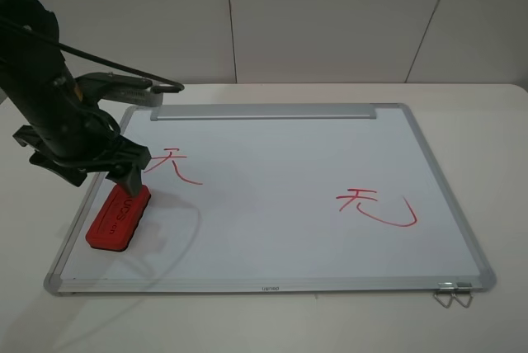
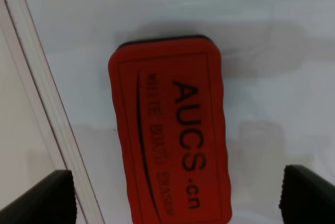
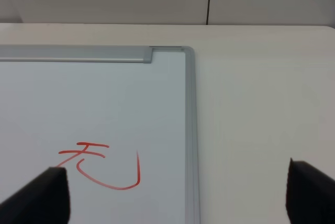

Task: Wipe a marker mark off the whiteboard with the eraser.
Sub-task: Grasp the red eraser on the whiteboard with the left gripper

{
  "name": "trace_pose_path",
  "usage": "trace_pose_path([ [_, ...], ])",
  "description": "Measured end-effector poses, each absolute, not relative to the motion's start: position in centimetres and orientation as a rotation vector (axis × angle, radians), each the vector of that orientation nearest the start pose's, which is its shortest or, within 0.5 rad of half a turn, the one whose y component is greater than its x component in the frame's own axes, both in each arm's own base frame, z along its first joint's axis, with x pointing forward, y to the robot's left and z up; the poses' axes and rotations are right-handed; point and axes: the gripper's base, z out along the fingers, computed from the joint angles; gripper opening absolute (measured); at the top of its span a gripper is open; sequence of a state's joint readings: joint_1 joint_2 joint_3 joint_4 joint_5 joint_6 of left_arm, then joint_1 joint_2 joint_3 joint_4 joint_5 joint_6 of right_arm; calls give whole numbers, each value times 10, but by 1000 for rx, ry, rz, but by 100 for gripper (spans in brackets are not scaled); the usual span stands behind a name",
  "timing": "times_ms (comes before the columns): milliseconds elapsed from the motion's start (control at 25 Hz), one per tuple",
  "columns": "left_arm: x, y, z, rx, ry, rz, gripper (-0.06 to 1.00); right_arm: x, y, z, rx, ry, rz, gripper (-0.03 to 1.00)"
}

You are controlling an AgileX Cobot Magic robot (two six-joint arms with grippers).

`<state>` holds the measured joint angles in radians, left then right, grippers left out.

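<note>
I expect the small marker mark (image 1: 175, 165) to come off clean when I rub the eraser across it, because the thin red strokes lie on a glossy whiteboard.
The whiteboard (image 1: 429, 171) lies flat on the table. The red eraser (image 1: 120, 217) rests on its near left corner, lettering up. My left gripper (image 1: 125, 176) hovers open just above the eraser's far end. In the left wrist view the eraser (image 2: 170, 130) lies between the two dark fingertips (image 2: 44, 198), untouched. The small red marker mark (image 1: 173, 163) sits on the board just right of that gripper. My right gripper (image 3: 178, 198) is open over the board's right frame (image 3: 191, 130) and is out of the exterior high view.
A larger red character with a hooked stroke (image 1: 375, 207) (image 3: 99, 166) is on the board's right half. A silver tray strip (image 1: 264, 111) runs along the far edge. Two binder clips (image 1: 452, 294) hang off the near right corner. The board frame (image 2: 42, 103) passes close beside the eraser.
</note>
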<state>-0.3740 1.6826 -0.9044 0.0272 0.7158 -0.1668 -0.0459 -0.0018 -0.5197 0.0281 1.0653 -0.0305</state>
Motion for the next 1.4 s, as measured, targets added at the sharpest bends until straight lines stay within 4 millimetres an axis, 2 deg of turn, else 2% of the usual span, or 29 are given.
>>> trace_pose_path([
  [200, 267, -103, 154, 333, 2934, -47, 77, -8, 3, 282, 14, 2027, -15, 71],
  [360, 271, -104, 150, 337, 2900, -54, 77, -8, 3, 282, 14, 2027, -15, 71],
  [640, 275, -106, 128, 289, 2944, -44, 77, -8, 3, 282, 14, 2027, -15, 71],
  [1400, 277, -106, 118, 301, 2941, -34, 77, -8, 3, 282, 14, 2027, -15, 71],
])
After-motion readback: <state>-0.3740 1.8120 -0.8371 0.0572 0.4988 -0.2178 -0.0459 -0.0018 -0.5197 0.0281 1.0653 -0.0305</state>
